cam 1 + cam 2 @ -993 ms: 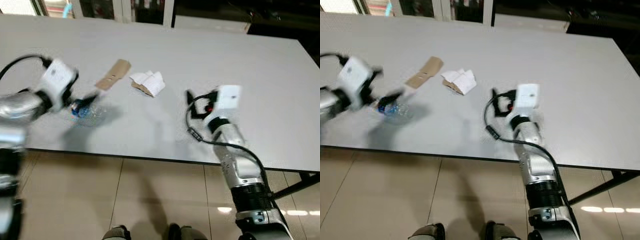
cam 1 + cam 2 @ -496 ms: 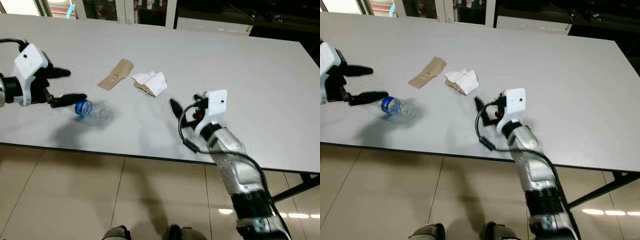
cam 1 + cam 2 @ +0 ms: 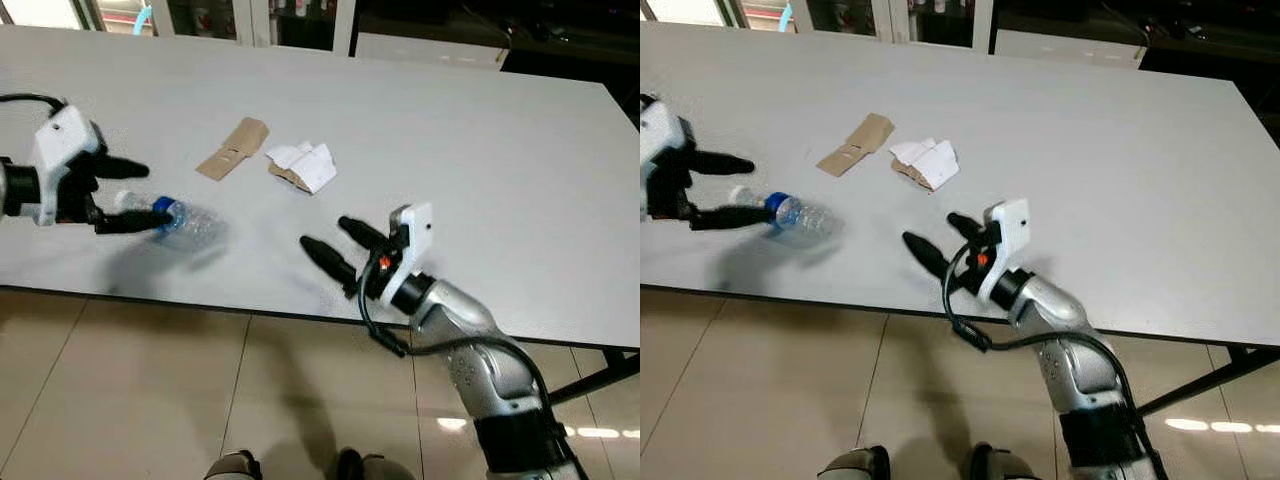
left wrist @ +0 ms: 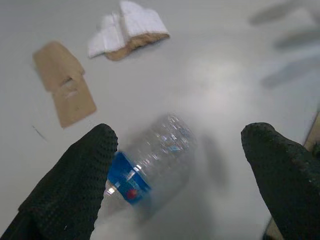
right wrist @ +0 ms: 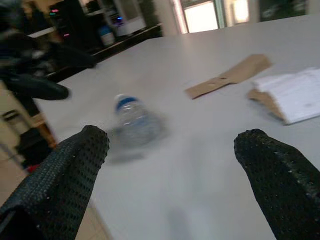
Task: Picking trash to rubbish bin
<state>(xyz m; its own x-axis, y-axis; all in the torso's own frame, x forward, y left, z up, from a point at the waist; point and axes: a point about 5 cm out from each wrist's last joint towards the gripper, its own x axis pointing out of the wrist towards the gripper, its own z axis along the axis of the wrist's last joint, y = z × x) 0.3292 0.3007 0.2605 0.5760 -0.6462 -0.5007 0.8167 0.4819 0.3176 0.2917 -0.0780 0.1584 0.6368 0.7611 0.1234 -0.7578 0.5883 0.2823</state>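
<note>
The clear plastic bottle [image 3: 182, 222] should be empty except for clinging droplets when I lift it, because the grey table shows through the see-through body [image 3: 204, 231].
A crushed clear plastic bottle [image 3: 192, 222] with a blue label lies on the grey table [image 3: 480, 130] near its front left. My left gripper [image 3: 152, 192] is open, and its two fingers hover above the bottle without closing on it. In the left wrist view the bottle [image 4: 152, 157] lies between the fingers [image 4: 75, 185], close to one of them. My right gripper [image 3: 324, 234] is open and low over the table's front edge, pointing left toward the bottle [image 5: 133, 120]. A flat brown cardboard piece [image 3: 232, 148] and a crumpled white paper [image 3: 303, 166] lie farther back.
The table's front edge [image 3: 200, 306] runs just below both grippers, with beige tiled floor [image 3: 150, 390] beneath. The table's right half is bare. Dark furniture and glass doors [image 3: 270, 15] stand behind the table.
My left gripper moved left along the bottle, and its fingers are now above it. My right gripper swung leftward and now points at the bottle. The trash stayed put.
</note>
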